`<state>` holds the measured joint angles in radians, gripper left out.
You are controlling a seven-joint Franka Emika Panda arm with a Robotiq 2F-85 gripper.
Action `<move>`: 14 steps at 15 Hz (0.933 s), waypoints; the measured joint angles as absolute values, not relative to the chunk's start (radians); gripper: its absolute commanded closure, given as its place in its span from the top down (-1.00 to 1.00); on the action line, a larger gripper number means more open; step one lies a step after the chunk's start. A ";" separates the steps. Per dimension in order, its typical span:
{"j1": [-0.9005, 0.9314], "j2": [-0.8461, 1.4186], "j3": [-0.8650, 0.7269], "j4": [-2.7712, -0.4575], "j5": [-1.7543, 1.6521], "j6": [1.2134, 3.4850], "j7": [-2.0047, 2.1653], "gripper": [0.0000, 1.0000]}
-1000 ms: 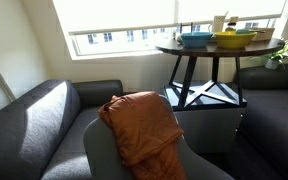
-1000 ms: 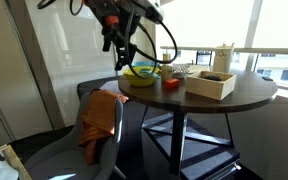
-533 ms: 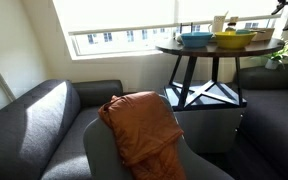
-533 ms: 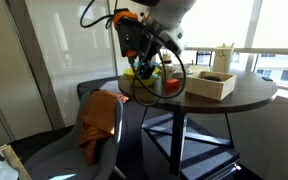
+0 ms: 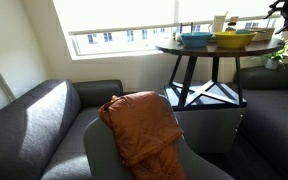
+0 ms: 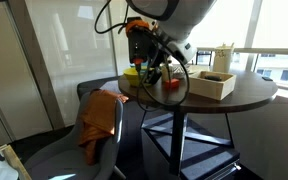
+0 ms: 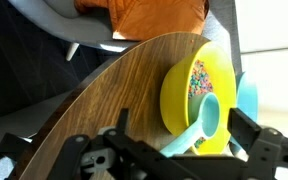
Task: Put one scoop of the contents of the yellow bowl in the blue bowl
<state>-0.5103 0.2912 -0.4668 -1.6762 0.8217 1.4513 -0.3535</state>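
Observation:
The scoop's handle (image 7: 189, 135) leans over the yellow bowl's rim while my gripper points steeply down. So I should go down low, tilt level and grab the handle's end (image 7: 171, 149).
In the wrist view the yellow bowl (image 7: 179, 95) sits on the round wooden table (image 7: 104, 95) and holds colourful small pieces (image 7: 198, 77). A light teal scoop (image 7: 207, 117) lies in it, with its handle over the rim towards me. The blue bowl (image 7: 247, 95) shows as a sliver just beyond it. My gripper (image 7: 184, 128) hangs open above the scoop, with one finger (image 7: 120, 120) on each side. Both bowls, the blue bowl (image 5: 196, 39) and the yellow bowl (image 5: 234, 39), show on the table in an exterior view. My gripper (image 6: 150, 66) partly hides the yellow bowl (image 6: 133, 73).
A light wooden box (image 6: 210, 84) and a small red object (image 6: 171, 85) stand on the table near the bowls. An orange cloth (image 5: 142, 125) lies over a grey chair below the table edge. Grey sofas (image 5: 39, 115) and a window surround it.
My arm has moved from beside the table edge to just short of the yellow bowl and come lower. The bowls and the scoop have not moved.

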 measured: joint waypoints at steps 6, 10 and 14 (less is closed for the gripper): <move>-0.566 0.373 -0.418 -1.670 0.970 1.471 -0.354 1.00; -0.628 0.432 -0.391 -1.628 1.061 1.438 -0.356 1.00; -0.719 0.507 -0.344 -1.531 1.069 1.246 -0.379 1.00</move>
